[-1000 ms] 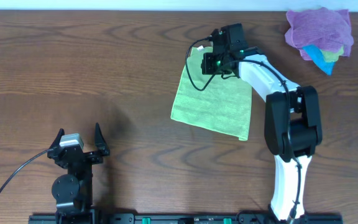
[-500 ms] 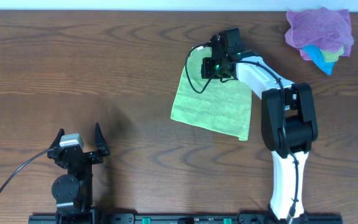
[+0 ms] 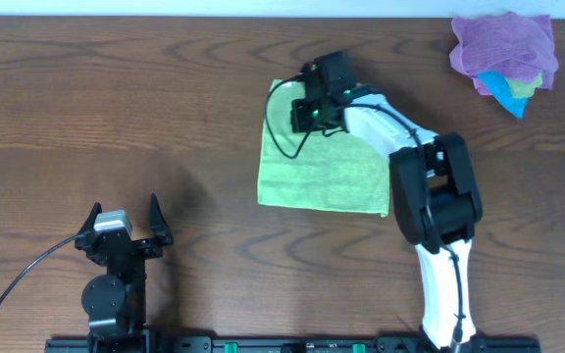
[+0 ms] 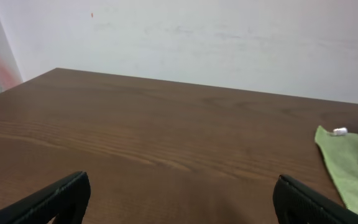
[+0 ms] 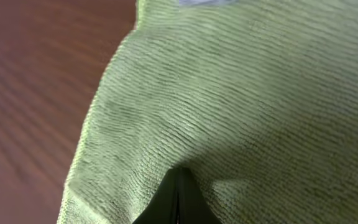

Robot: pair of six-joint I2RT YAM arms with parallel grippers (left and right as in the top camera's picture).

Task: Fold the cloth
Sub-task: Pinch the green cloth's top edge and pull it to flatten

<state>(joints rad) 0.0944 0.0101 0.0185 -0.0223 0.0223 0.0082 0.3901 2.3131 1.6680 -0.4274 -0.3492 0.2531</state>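
My right gripper's shut fingers push on the cloth's flat inner part [image 3: 296,139]. I should rise clear, open and pinch the cloth's far corner away from the white tag.
The lime-green cloth [image 3: 322,176] lies flat on the wooden table, right of centre, as a rough rectangle. My right gripper [image 3: 309,116] sits over its far left part. In the right wrist view the fingers [image 5: 178,186] are closed together, pressing on top of the cloth [image 5: 241,93], with a white tag [image 5: 204,2] at the top edge. My left gripper [image 3: 124,211] is open and empty near the front left, far from the cloth. The left wrist view shows its spread fingers [image 4: 179,202], with the cloth's corner [image 4: 353,165] and white tag [image 4: 340,131] at the right.
A pile of purple and blue cloths [image 3: 505,54] lies at the back right corner. The right arm [image 3: 439,196] reaches over the table right of the cloth. A white wall [image 4: 197,37] stands behind the table's far edge.
My right gripper has moved left, dragging the cloth's far part with it. The cloth has shifted left and now lies squarer. The left arm has not moved.
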